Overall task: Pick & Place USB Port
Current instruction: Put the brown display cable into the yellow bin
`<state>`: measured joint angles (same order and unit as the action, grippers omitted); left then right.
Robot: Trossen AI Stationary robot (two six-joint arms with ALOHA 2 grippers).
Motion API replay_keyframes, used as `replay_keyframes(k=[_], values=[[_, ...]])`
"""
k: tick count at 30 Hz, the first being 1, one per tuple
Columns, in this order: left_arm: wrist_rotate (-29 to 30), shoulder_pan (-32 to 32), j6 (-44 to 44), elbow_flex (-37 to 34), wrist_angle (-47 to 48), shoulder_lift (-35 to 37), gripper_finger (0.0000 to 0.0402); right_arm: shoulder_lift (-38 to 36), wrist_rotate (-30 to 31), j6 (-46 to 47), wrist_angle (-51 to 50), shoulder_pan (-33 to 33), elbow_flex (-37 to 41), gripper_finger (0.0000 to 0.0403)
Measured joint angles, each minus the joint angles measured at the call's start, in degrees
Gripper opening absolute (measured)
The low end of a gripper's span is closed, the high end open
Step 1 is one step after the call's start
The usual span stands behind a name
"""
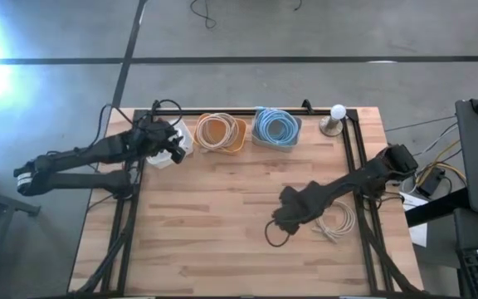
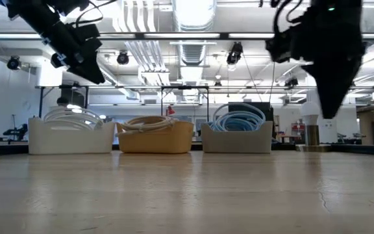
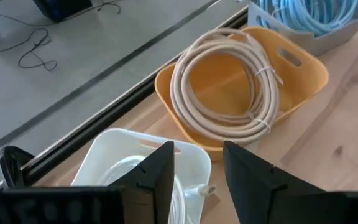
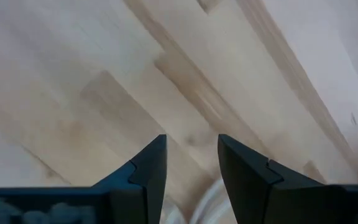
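Observation:
I see my right gripper's fingers extending past the whitish cable [image 1: 337,224], so next I pull them back and grasp it before taking it to the orange bin [image 1: 221,133].
A loosely coiled whitish cable [image 1: 335,223] lies flat on the wood table near its right edge. My right gripper [image 1: 291,218] hovers open just left of it, raised off the table [image 2: 333,110]. In the right wrist view, a pale bit of the cable [image 4: 207,204] shows low between the open fingers [image 4: 191,158], which touch nothing. My left gripper [image 1: 169,143] is open above the white bin [image 1: 179,141]. A white cable [image 3: 126,174] lies in that bin, below the fingers [image 3: 197,168].
Three bins stand in a row along the far edge: the white bin [image 2: 70,135], an orange bin [image 1: 221,133] holding a beige coil [image 3: 219,87], and a grey bin [image 1: 276,127] holding a blue coil. A white-ball stand [image 1: 335,117] stands at the far right. A dark cable loop [image 1: 272,234] sticks out from the right gripper.

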<state>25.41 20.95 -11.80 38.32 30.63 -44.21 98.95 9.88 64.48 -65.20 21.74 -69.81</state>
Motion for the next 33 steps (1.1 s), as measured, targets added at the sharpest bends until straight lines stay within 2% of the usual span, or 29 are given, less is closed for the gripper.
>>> replay_keyframes(k=[8,14,22,26,33], values=[[-0.07,-0.02,-0.11,-1.77,0.13,0.00,0.0140,-2.79,-5.68,6.89,-0.01,2.72,4.70,0.0127],[-0.83,-0.02,-0.30,-1.87,0.02,0.00,0.0140,-9.30,-6.50,17.30,0.79,3.74,12.28,0.0123],[-0.83,-0.02,-0.34,-1.87,0.04,0.00,0.0140,-18.22,-8.71,33.33,11.08,5.21,23.15,0.0115],[-0.82,-0.03,-0.34,-1.92,0.04,0.00,0.0140,-19.42,-8.88,35.75,18.00,6.16,26.58,0.0103],[-0.76,-0.03,-0.39,-1.94,0.03,0.00,0.0140,-18.62,-10.25,36.07,18.98,6.14,28.12,0.0087]])
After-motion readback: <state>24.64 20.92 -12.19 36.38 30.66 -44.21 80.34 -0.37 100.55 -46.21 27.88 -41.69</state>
